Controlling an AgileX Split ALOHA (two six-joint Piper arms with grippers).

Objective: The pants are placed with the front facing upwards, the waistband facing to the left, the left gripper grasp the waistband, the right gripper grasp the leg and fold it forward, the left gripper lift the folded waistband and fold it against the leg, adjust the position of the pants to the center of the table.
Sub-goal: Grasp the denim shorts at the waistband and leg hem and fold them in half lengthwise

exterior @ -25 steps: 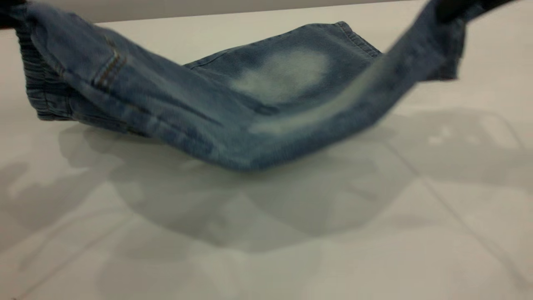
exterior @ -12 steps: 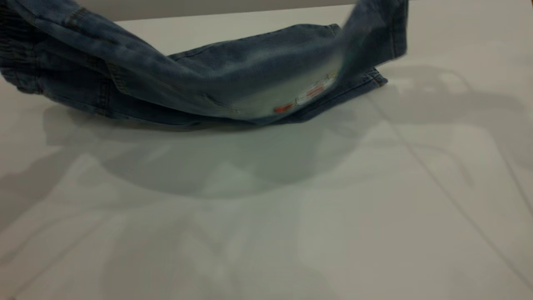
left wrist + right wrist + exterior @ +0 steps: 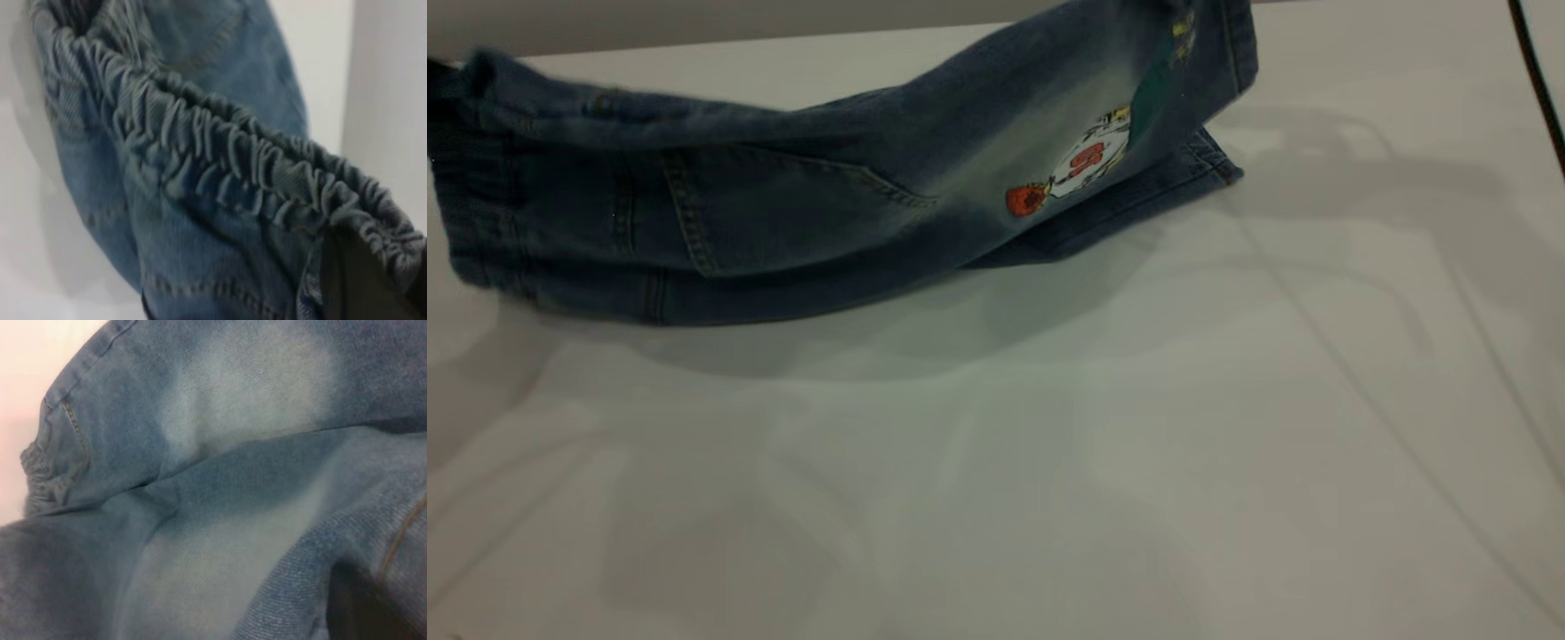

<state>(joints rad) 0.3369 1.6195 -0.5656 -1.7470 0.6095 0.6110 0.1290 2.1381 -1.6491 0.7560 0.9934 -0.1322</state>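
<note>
My right gripper still has the raised leg [image 3: 1163,91] up above the other leg, so I should carry it outward and lower it onto that leg's hem [image 3: 1219,165].
The pants [image 3: 783,222] hang doubled lengthwise over the table [image 3: 1049,462], their lower edge resting on it. The back faces the exterior view, with the patch pocket [image 3: 774,209] and the cartoon print [image 3: 1089,164] showing. The gathered waistband [image 3: 471,178] is at the left and the raised leg [image 3: 1209,53] at the top right. My right gripper is outside the exterior view, and the dark tip of my left gripper shows at its left edge. In the left wrist view my left gripper [image 3: 327,280] is shut on the ruffled waistband [image 3: 220,153], one dark finger [image 3: 360,287] showing. In the right wrist view my right gripper [image 3: 327,607] is shut on the leg's denim [image 3: 280,580].
The other leg's hem [image 3: 1214,164] lies flat on the table under the raised leg. A dark cable [image 3: 1534,62] crosses the top right corner. The table's far edge [image 3: 694,37] runs just behind the pants. Shadows of the arms fall on the tabletop.
The lifted near half has swung up and over toward the far side. The pale front patches have turned away, and the back pocket and print now face the exterior view.
</note>
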